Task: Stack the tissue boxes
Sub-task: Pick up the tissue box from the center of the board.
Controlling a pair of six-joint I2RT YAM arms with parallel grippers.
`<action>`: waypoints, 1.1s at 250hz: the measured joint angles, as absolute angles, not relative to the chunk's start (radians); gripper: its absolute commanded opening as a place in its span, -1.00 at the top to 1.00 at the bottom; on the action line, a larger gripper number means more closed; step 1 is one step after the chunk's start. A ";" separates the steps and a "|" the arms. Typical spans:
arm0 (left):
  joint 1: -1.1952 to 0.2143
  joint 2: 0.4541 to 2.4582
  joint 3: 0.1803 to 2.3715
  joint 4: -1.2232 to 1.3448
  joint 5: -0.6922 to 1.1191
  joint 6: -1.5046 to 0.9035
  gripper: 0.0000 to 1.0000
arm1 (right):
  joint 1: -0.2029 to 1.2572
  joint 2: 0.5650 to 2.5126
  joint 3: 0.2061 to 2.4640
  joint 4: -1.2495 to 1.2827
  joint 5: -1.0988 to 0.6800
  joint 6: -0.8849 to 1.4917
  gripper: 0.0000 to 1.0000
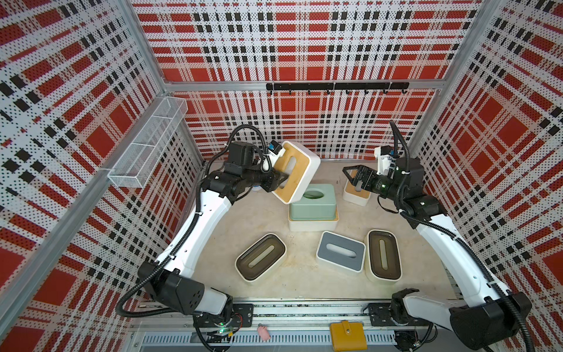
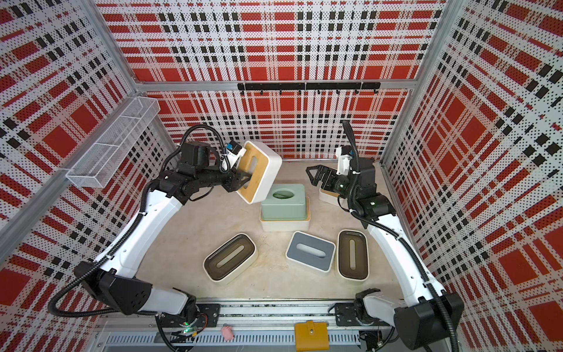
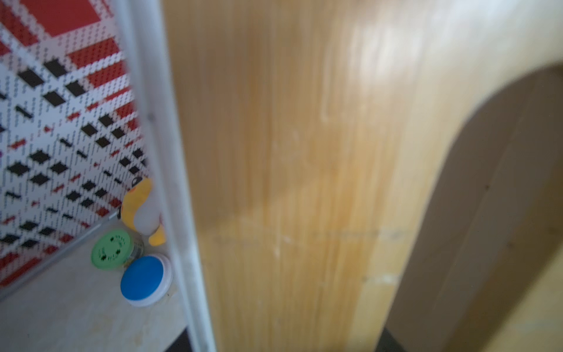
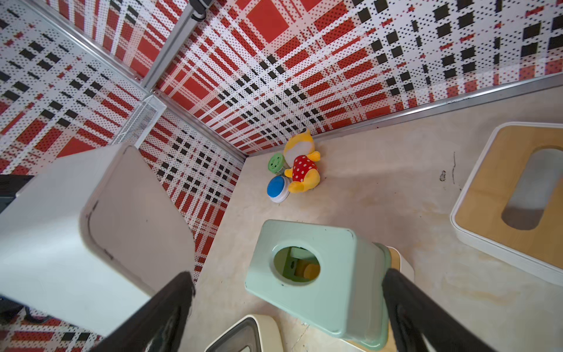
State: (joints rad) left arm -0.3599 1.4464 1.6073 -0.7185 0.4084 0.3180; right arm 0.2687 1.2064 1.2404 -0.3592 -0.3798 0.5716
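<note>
I should move the white tissue box toward my right gripper, because the box is hanging at a tilt in my left gripper. My right gripper should grab the opposite edge before the stacking.
My left gripper is shut on a white tissue box with a bamboo lid, held tilted in the air; the lid fills the left wrist view. It hangs just up-left of a pale-green box that sits on a white bamboo-lidded box. My right gripper stands open and empty in the air above another bamboo-lidded box; between its fingers the right wrist view shows the green box. Two dark-lidded boxes and a grey-lidded box lie nearer the front.
A yellow plush toy, a green disc and a blue disc sit in the far left corner. A wire basket hangs on the left wall. A yellow wallet lies on the front rail.
</note>
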 measured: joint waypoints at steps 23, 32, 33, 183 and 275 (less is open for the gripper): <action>-0.373 1.438 1.607 -0.720 0.428 0.417 0.12 | 0.269 1.211 1.259 -0.370 -0.420 0.566 -0.99; -0.378 1.435 1.608 -0.722 0.438 0.457 0.11 | 0.269 1.212 1.264 -0.371 -0.435 0.564 -0.99; -0.379 1.435 1.609 -0.723 0.439 0.460 0.11 | 0.269 1.212 1.264 -0.371 -0.437 0.564 -0.99; -0.466 1.533 1.827 -0.912 0.464 0.770 0.12 | 0.400 1.170 1.352 -0.404 -0.542 0.429 -0.99; -0.464 1.572 1.837 -0.938 0.425 0.790 0.13 | 0.410 1.162 1.350 -0.406 -0.519 0.429 -0.99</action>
State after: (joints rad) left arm -0.4641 1.5719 1.8366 -0.9379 0.4248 0.7902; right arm 0.4099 1.1618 1.3499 -0.4057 -0.5194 0.4286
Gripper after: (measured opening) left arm 0.510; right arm 0.995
